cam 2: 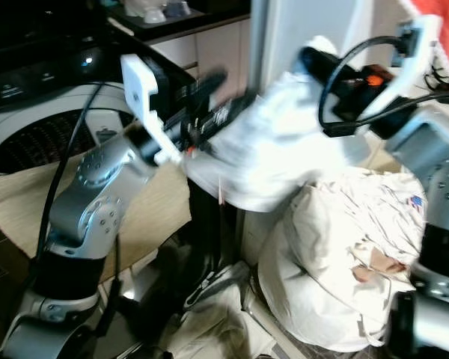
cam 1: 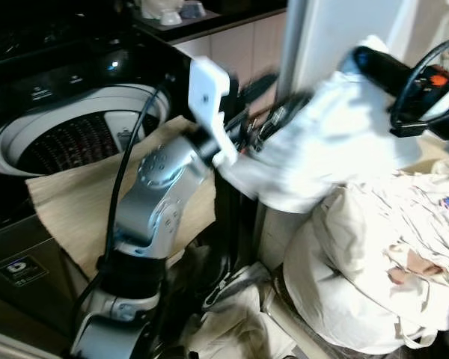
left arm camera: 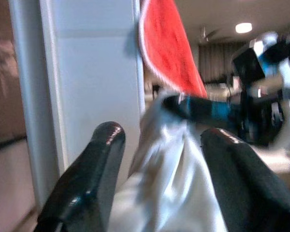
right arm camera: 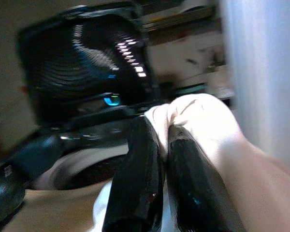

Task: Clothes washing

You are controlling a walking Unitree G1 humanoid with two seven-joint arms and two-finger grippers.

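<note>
The white garment's loose end (cam 1: 333, 138) will drape over the beige cloth outside the drum when I carry the garment across, because its lower edge hangs limp (cam 1: 288, 202).
A white garment (cam 1: 322, 142) hangs in the air to the right of the open top-load washing machine (cam 1: 67, 142). My right gripper (cam 1: 367, 56) holds its upper edge, and in the right wrist view the fingers (right arm camera: 135, 159) are pinched shut on the white cloth (right arm camera: 203, 121). My left gripper (cam 1: 266, 120) reaches in at the garment's left side. In the left wrist view its two fingers (left arm camera: 99, 164) stand apart with a bunch of the white cloth (left arm camera: 169, 179) between them. The dark drum is uncovered.
A beige cloth (cam 1: 75, 202) drapes over the washer's front edge. A big heap of pale laundry (cam 1: 382, 254) lies low on the right, with more clothes on the floor (cam 1: 239, 314). A white pillar (cam 1: 337, 22) stands behind the garment, a red cloth (cam 2: 441, 22) beside it.
</note>
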